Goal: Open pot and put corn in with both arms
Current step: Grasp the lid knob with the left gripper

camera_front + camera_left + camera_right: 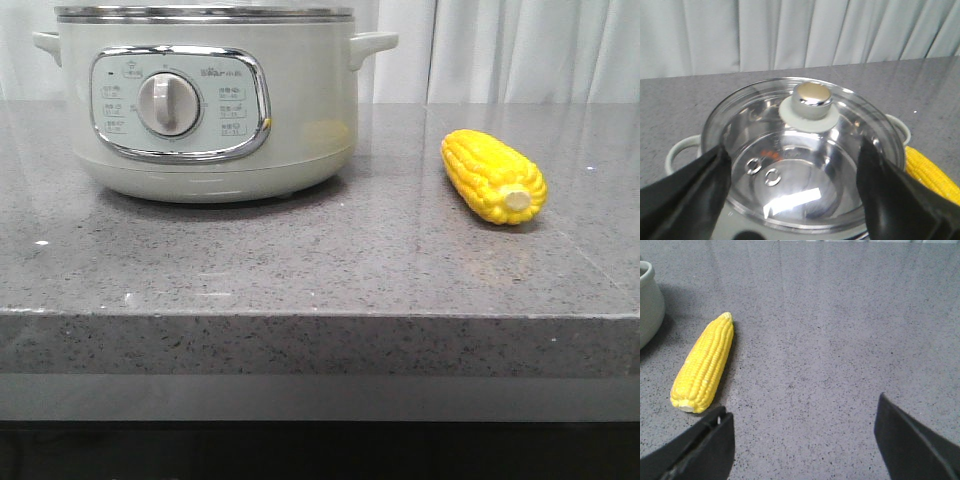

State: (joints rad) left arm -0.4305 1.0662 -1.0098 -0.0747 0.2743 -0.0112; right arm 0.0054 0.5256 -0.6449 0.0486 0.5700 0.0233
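Observation:
My gripper will uncover an empty pot when it lifts the lid off, because only the shiny inside can be seen through the glass lid.
The pale cream-green pot stands at the left of the grey counter, its dial panel facing me. Its glass lid with a chrome knob is on; the left wrist view looks down on it. My left gripper is open above the lid, fingers wide apart, the knob beyond them. The yellow corn lies on the counter right of the pot, stub end toward me. It also shows in the right wrist view. My right gripper is open above bare counter, the corn just off one finger.
The grey speckled counter has a front edge near the camera. White curtains hang behind it. The pot's side handle shows in the left wrist view. Neither arm shows in the front view.

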